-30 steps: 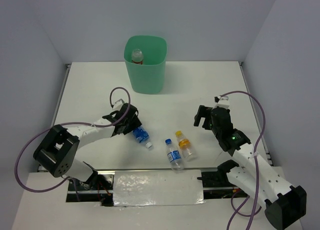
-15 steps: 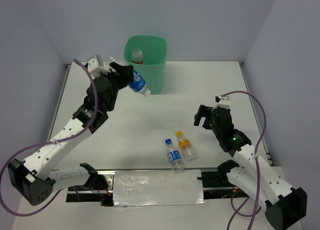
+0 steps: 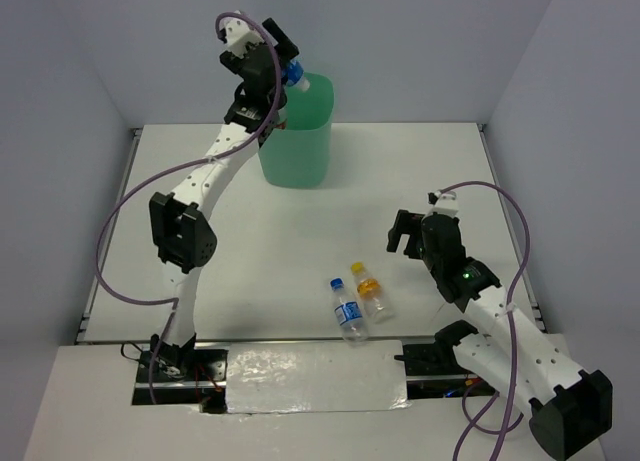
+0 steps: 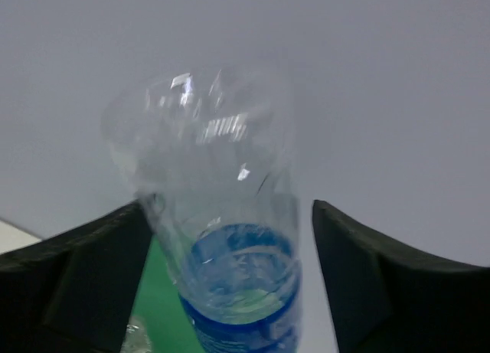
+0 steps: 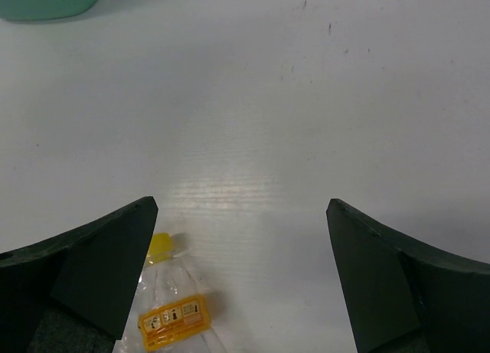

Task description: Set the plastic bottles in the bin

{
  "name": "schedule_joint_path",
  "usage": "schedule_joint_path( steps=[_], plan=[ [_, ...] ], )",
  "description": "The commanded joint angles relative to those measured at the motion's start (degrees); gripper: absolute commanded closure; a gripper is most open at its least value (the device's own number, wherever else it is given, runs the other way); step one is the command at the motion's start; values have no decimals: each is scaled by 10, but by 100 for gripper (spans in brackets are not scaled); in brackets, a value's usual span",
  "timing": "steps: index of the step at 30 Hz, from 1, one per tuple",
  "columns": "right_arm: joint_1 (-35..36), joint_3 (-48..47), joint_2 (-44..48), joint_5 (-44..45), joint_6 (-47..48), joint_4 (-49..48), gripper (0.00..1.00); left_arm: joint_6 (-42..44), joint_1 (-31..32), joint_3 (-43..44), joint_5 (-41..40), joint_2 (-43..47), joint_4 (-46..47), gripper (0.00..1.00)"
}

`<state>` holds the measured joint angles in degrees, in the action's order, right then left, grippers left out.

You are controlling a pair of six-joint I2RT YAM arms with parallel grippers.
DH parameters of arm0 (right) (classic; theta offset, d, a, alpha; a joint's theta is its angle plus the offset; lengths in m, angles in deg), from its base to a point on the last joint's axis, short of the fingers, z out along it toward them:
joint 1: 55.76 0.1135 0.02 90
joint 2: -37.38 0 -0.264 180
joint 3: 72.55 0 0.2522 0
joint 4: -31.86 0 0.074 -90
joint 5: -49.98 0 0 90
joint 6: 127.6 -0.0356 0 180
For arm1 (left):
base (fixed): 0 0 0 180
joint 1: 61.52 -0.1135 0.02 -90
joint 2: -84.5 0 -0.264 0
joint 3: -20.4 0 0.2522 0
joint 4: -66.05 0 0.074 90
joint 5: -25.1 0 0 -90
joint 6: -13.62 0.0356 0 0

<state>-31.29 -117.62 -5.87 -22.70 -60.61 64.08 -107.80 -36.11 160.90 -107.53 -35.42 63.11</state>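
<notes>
The yellow-capped bottle (image 3: 373, 297) should turn out empty when the robot lifts it, its orange only a label, because clear plastic shows around the bottle's printed orange band (image 3: 368, 287).
My left gripper (image 3: 283, 65) is raised over the rim of the mint-green bin (image 3: 295, 141). A clear bottle with a blue label (image 3: 294, 73) hangs between its jaws. In the left wrist view this bottle (image 4: 230, 246) leans on the left finger (image 4: 92, 269), with a gap to the right finger (image 4: 375, 284), so the gripper (image 4: 230, 209) is open. Green bin interior (image 4: 157, 292) shows below. Two bottles lie on the table: a blue-capped one (image 3: 347, 308) and a yellow-capped one with an orange label (image 3: 370, 292). My right gripper (image 3: 415, 231) stands open just right of them, empty (image 5: 239, 207); the yellow-capped bottle (image 5: 172, 315) lies by its left finger.
The bin stands at the back middle of the white table (image 3: 200, 231), and its base (image 5: 46, 1) shows in the right wrist view's top left corner. Grey walls enclose the table on three sides. A silver plate (image 3: 315, 376) lies between the arm bases.
The left arm lifted the blue-labelled bottle off the table, swung it up and back over the bin's rim, and its jaws have parted. The right arm has not moved.
</notes>
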Motion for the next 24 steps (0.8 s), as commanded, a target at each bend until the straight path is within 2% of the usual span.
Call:
schedule_joint_path(
  steps=[1,5,10,15,18,19,21,22,24],
  plan=[
    [-4,-3,-3,-3,13,-21,0,23,-3,55,-17,-23,-26,1],
    [-4,-1,1,-47,31,-39,0,29,-2,6,19,20,3,1],
    [-3,-2,11,-91,35,-45,0,42,-2,19,41,58,-55,1],
    [-3,2,20,-138,18,-20,0,43,-2,-52,110,158,-147,1],
    [2,16,19,-201,1,-11,0,32,-2,-149,153,251,-235,1],
    [8,20,14,-233,-2,-11,0,22,-2,-231,173,310,-267,1],
    [27,27,4,-243,-10,2,0,-5,-2,-336,199,375,-272,1],
    [36,29,-1,-234,-13,7,0,-14,-1,-449,223,442,-259,1],
    [67,31,-23,-216,-21,27,0,-51,3,-557,244,505,-239,1]
  ],
)
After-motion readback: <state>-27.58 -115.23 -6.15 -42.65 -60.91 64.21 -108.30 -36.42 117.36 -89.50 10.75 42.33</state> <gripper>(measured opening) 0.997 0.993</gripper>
